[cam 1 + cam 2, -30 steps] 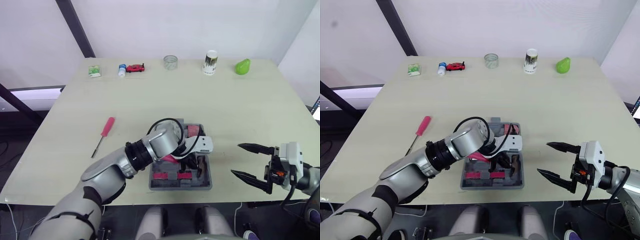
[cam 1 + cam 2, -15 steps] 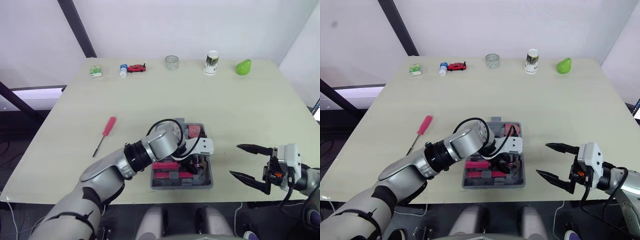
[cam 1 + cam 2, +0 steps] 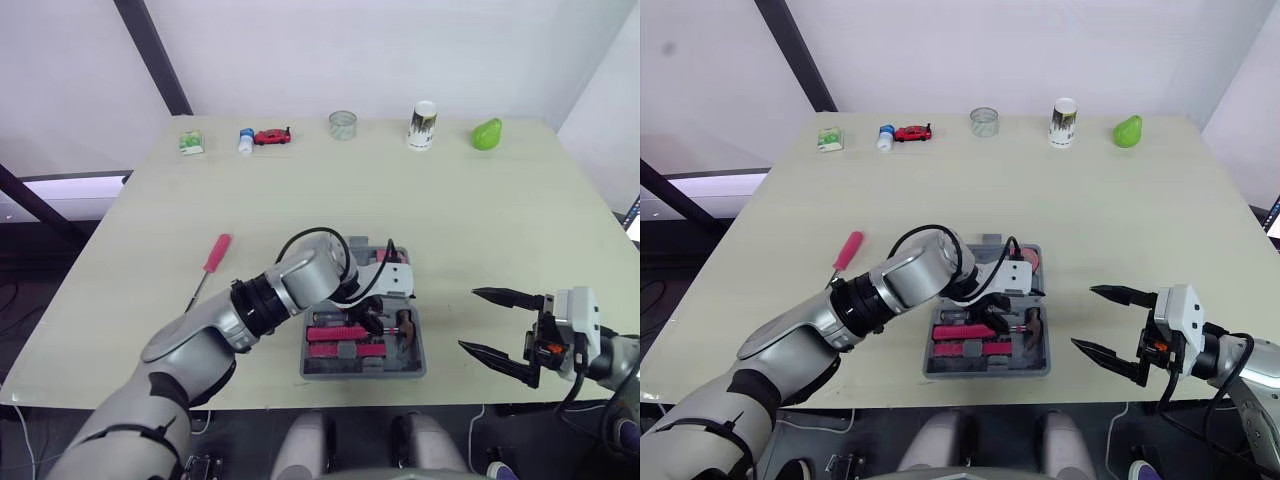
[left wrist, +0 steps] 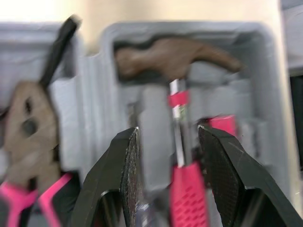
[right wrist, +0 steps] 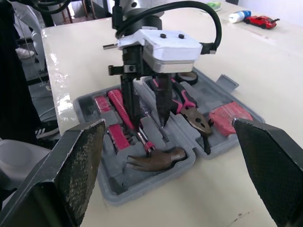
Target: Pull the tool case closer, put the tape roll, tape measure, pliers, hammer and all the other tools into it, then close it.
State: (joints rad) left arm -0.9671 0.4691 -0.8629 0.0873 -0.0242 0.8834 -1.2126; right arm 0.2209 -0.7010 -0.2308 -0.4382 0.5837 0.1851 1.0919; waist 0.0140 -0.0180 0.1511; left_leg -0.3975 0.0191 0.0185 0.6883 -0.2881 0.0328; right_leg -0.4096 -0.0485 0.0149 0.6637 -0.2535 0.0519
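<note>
A long groove point(image 3: 350, 367) is empty along the front edge of the grey tool case, so the screwdriver point(image 3: 215, 256) should come to rest lengthwise there when the robot lays it in.
The grey tool case point(image 3: 360, 372) lies open near the table's front edge. A hammer point(image 4: 170, 56) with a pink handle rests in its slot, brown head point(image 3: 404, 322) to the right. Pink-handled pliers point(image 5: 191, 111) lie in the case beside it, and a red item point(image 5: 232, 115) sits in the far compartment. My left gripper point(image 3: 377, 318) hangs open just above the hammer, its fingers either side of the handle without touching it. A red screwdriver point(image 3: 209, 264) lies on the table left of the case. My right gripper point(image 3: 467, 319) stands open, right of the case, holding nothing.
Along the far edge stand a green packet point(image 3: 188, 143), a small bottle point(image 3: 244, 140), a red toy car point(image 3: 271, 136), a clear cup point(image 3: 342, 124), a white can point(image 3: 422, 125) and a green pear point(image 3: 486, 133).
The left gripper has lowered the hammer, first held tilted over the case, into its slot and let it go. The right arm has barely moved.
</note>
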